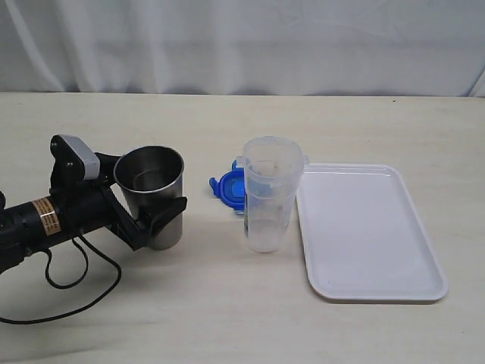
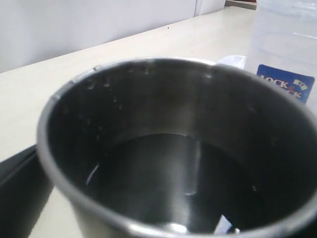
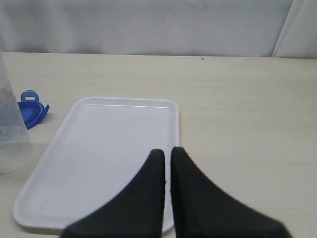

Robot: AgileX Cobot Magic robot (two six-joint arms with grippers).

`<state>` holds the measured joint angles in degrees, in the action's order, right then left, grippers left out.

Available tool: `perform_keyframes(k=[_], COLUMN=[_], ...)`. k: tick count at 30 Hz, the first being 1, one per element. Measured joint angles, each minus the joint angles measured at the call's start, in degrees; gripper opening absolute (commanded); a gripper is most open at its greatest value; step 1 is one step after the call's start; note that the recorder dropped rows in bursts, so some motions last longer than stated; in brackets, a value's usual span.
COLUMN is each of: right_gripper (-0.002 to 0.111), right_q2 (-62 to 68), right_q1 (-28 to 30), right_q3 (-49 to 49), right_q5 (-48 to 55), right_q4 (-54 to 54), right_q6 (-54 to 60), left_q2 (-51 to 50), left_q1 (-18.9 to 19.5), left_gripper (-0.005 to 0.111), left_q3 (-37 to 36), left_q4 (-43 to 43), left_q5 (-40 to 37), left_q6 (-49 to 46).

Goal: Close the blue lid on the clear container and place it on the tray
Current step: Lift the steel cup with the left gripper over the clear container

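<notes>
My gripper will make water stream out when it tips the steel cup [image 1: 161, 194] over the clear container, because a flat, glinting surface [image 2: 176, 181] shows inside the steel cup.
The clear container [image 1: 269, 197] stands upright and uncovered just left of the white tray [image 1: 364, 227]. The blue lid [image 1: 226, 186] lies on the table behind the container's left side, partly hidden by it. My left gripper [image 1: 148, 189] stands open, raised above the table with one finger on either side of a grey steel cup [image 1: 155, 171]. That cup fills the left wrist view, and the container's labelled wall [image 2: 285, 54] shows past its rim. My right gripper [image 3: 167, 151] is shut on nothing, short of the tray's [image 3: 99, 148] near edge. The lid [image 3: 30, 109] and container [image 3: 10, 134] show to the left of the tray.
The steel cup [image 2: 173, 148] stands upright with a dark wet inside. A black cable [image 1: 76, 280] loops on the table by the left arm. A white curtain closes off the back. The right arm is outside the exterior view.
</notes>
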<state>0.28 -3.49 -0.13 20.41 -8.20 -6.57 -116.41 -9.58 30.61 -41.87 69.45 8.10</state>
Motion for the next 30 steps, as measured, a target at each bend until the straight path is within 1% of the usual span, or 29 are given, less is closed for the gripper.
perform_keyframes(k=[18, 21, 22, 24, 27, 28, 30], right_gripper=[0.005, 0.005, 0.005, 0.005, 0.005, 0.005, 0.005], right_q2=[0.0, 0.0, 0.0, 0.0, 0.0, 0.0, 0.0], right_q1=[0.0, 0.0, 0.0, 0.0, 0.0, 0.0, 0.0], right_q3=[0.0, 0.0, 0.0, 0.0, 0.0, 0.0, 0.0], right_q5=[0.0, 0.0, 0.0, 0.0, 0.0, 0.0, 0.0], right_q4=[0.0, 0.0, 0.0, 0.0, 0.0, 0.0, 0.0], right_q6=[0.0, 0.0, 0.0, 0.0, 0.0, 0.0, 0.0], left_q2=[0.0, 0.0, 0.0, 0.0, 0.0, 0.0, 0.0], left_q1=[0.0, 0.0, 0.0, 0.0, -0.1, -0.1, -0.4], left_gripper=[0.105, 0.104, 0.101, 0.09, 0.063, 0.05, 0.028], left_q3=[1.4, 1.4, 1.4, 1.4, 1.4, 1.4, 1.4], left_q4=[0.0, 0.0, 0.0, 0.0, 0.0, -0.1, 0.1], left_q5=[0.0, 0.0, 0.0, 0.0, 0.1, 0.1, 0.1], left_q6=[1.2, 1.2, 1.2, 1.6, 2.1, 2.1, 2.1])
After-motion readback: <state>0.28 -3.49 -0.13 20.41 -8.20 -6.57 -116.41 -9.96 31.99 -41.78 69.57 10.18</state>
